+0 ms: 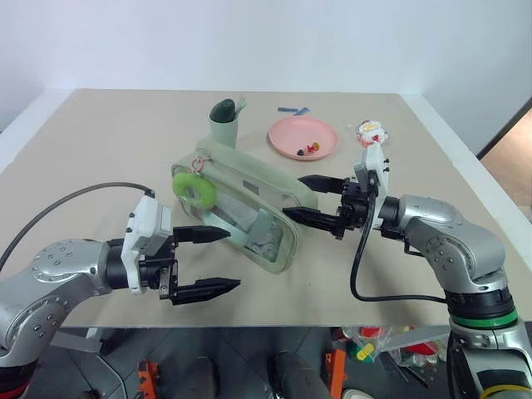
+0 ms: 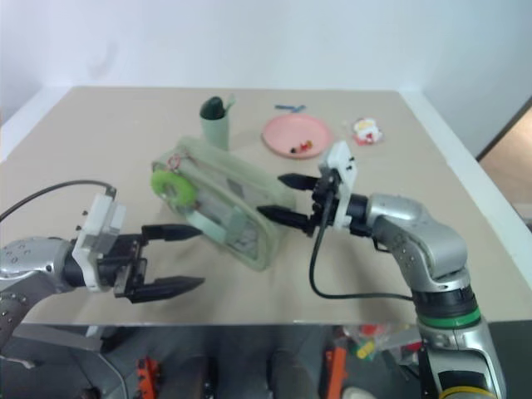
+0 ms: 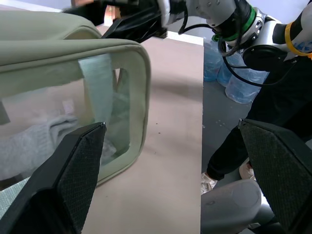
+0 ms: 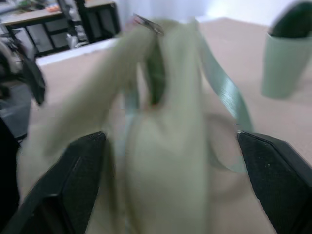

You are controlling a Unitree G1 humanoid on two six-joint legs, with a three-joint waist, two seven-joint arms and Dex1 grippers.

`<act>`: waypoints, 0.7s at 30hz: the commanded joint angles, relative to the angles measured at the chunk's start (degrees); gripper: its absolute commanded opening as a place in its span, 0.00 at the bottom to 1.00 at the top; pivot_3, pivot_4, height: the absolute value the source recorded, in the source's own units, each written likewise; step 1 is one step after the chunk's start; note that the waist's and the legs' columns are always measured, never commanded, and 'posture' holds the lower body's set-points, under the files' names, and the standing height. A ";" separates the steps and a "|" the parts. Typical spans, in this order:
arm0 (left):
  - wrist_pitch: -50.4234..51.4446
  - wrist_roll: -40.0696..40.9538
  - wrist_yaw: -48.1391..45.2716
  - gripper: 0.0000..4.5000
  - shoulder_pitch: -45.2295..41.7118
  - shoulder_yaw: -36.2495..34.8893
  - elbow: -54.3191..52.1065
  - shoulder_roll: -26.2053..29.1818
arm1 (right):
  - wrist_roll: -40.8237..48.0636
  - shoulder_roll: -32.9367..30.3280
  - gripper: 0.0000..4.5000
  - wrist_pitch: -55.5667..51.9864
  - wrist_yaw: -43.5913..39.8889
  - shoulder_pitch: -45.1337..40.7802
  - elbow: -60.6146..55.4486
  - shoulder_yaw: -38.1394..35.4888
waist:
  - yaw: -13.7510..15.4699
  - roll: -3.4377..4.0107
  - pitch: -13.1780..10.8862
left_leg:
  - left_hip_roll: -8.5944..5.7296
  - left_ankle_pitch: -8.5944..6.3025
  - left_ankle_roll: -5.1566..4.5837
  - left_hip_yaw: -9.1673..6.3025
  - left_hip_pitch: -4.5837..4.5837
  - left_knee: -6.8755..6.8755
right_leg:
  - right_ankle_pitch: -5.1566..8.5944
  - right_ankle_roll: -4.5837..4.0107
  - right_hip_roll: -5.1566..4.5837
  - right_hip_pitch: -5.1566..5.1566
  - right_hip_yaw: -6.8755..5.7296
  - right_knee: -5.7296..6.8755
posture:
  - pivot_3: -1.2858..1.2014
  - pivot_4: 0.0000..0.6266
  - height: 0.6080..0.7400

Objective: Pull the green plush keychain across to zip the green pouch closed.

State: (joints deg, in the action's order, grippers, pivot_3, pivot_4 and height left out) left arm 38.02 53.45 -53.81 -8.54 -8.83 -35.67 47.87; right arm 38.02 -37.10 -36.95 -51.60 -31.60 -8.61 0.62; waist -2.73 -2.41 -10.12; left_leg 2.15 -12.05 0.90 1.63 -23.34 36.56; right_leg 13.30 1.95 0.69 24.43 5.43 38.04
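The green plush keychain (image 1: 194,191) will move around the pouch's corner and hang low when the robot pulls it, because the open slit (image 4: 119,161) runs down the pouch's end.
The green pouch (image 1: 241,199) lies slantwise in the middle of the table, with clear side panels and a fabric strap (image 4: 224,87). On its left end rests the green plush keychain (image 1: 194,189), a bright lime fuzzy ring. My right gripper (image 1: 293,197) points level at the pouch's right end, open, one finger on each side of that end (image 4: 165,146). Near the front edge, my left gripper (image 1: 233,259) is open and holds nothing. It sits just left of the pouch's near corner (image 3: 73,97), short of the keychain.
Behind the pouch stands a pale green cup (image 1: 224,122) with something dark in it. A pink plate (image 1: 302,137) with small bits lies at the back right, a small toy (image 1: 371,130) to the right of it. The tan table (image 1: 100,150) has bare room at left.
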 commanded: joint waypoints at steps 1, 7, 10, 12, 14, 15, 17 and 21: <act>-0.56 -0.44 0.60 1.00 0.32 -0.89 -1.64 0.39 | -0.82 0.17 0.66 2.92 -2.87 -0.41 2.38 -1.47 | 0.00 0.00 0.00 | 0.00 0.00 0.00 0.00 0.00 0.00 | 0.00 0.00 0.00 0.00 0.00 0.00 | 0.52 0.24 1.00; -0.87 -1.45 1.91 1.00 1.23 -0.20 -2.58 -0.29 | -2.87 0.93 0.23 7.11 -6.91 -0.52 7.62 -1.09 | -0.01 0.00 0.00 | 0.03 0.00 0.00 -0.03 0.04 0.03 | -0.03 -0.01 0.03 -0.02 -0.03 0.03 | 0.52 0.24 1.00; -0.89 -1.72 2.23 1.00 1.53 0.03 -2.82 -0.47 | -3.66 1.58 0.01 8.50 -8.15 -0.48 8.54 -0.68 | -0.01 0.00 0.00 | 0.02 0.00 0.00 -0.02 0.04 0.03 | -0.04 0.00 0.03 -0.03 -0.01 0.02 | 0.52 0.24 1.00; -0.90 -1.84 2.34 1.00 1.66 0.10 -2.92 -0.49 | -4.21 1.66 0.01 9.40 -9.80 -0.66 8.86 -0.30 | -0.01 0.00 0.00 | 0.02 0.00 0.00 -0.02 0.03 0.03 | -0.04 0.00 0.03 -0.03 -0.02 0.02 | 0.52 0.24 1.00; -0.79 -1.78 2.57 1.00 1.40 0.28 -2.97 -0.63 | -5.20 1.49 0.01 11.38 -12.39 -1.18 9.41 0.43 | -0.01 0.00 0.00 | 0.02 0.00 0.00 -0.03 0.03 0.03 | -0.04 0.00 0.02 -0.03 -0.03 0.02 | 0.52 0.24 1.00; -0.73 -1.70 2.70 1.00 1.22 0.36 -2.95 -0.74 | -6.03 1.16 0.01 12.84 -13.91 -1.60 9.80 0.90 | -0.01 0.01 0.00 | 0.02 0.00 0.00 -0.03 0.03 0.03 | -0.04 0.00 0.03 -0.03 -0.03 0.02 | 0.52 0.24 1.00; -0.71 -1.67 2.88 1.00 0.90 0.49 -2.75 -1.00 | -7.27 -0.17 0.01 14.82 -17.59 -3.20 11.22 1.59 | -0.01 0.01 -0.01 | 0.02 0.00 0.00 -0.02 0.04 0.03 | -0.04 0.00 0.03 -0.03 -0.03 0.02 | 0.52 0.24 1.00; -0.59 -1.82 2.77 1.00 0.21 1.13 -2.35 -1.36 | -11.83 -3.22 0.01 21.81 -27.95 -12.08 21.29 3.77 | -0.05 0.19 -0.12 | -0.01 0.00 0.00 0.01 0.04 0.08 | -0.06 0.02 0.01 -0.03 0.00 0.02 | 0.52 0.24 1.00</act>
State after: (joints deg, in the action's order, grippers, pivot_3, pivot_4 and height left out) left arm 37.98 51.62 -50.81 -7.57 -7.63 -37.06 46.51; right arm 27.61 -38.95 -18.60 -75.76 -40.44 10.44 4.97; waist -2.79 -2.22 -10.24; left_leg 2.14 -12.04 0.90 1.67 -23.29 36.67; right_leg 13.24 1.94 0.70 24.39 5.46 38.06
